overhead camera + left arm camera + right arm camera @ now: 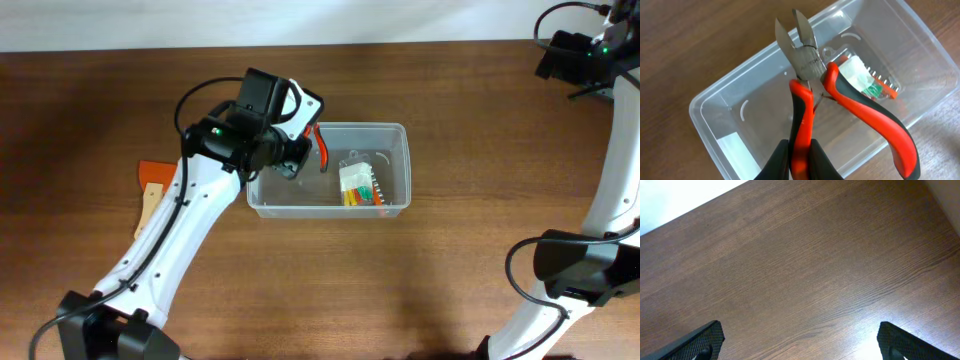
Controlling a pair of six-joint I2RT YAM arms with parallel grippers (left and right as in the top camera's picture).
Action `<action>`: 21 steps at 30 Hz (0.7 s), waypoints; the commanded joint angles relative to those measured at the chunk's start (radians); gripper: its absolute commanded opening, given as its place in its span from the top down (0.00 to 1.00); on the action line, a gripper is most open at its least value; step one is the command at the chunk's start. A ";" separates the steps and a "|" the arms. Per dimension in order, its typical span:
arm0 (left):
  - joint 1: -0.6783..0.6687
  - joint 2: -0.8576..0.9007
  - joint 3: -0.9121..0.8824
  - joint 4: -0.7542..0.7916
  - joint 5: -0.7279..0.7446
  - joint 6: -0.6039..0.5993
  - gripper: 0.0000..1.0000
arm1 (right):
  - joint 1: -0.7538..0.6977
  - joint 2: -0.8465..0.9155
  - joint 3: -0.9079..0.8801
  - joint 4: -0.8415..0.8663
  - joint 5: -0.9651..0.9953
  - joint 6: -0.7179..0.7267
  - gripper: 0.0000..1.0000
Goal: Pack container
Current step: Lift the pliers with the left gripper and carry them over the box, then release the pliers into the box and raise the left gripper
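My left gripper should keep going down until the side cutters (pixel 321 150) are close to the container's bottom, then let go, because they hang over the container's free bottom (pixel 310 191) next to the clear case.
The clear plastic container (pixel 395 135) sits mid-table and also shows in the left wrist view (pixel 715 100). Inside it lies a small clear case of coloured bits (pixel 360 185), also seen in the left wrist view (pixel 867 82). My left gripper (pixel 801 157) is shut on one red-and-black handle of a pair of side cutters (pixel 807 60) and holds them above the container's left half, blades pointing away; they show in the overhead view (pixel 321 148). My right gripper (pixel 800 342) is open and empty over bare wood, at the far right corner (pixel 575 50).
A spatula with an orange blade (pixel 155 170) and a pale wooden handle (pixel 150 205) lies on the table left of the container, partly under my left arm. The right arm's base stands at the near edge, right of centre.
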 commanded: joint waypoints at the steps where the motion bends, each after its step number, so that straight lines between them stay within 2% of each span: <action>1: 0.000 0.026 0.021 0.016 0.011 -0.014 0.98 | 0.003 -0.011 0.014 0.002 0.008 -0.005 0.01; 9: -0.002 0.145 0.018 0.009 0.012 -0.014 0.98 | 0.003 -0.011 0.014 0.002 0.009 -0.005 0.01; 21: -0.003 0.282 0.014 -0.090 0.011 -0.013 0.98 | 0.003 -0.011 0.014 0.002 0.008 -0.005 0.01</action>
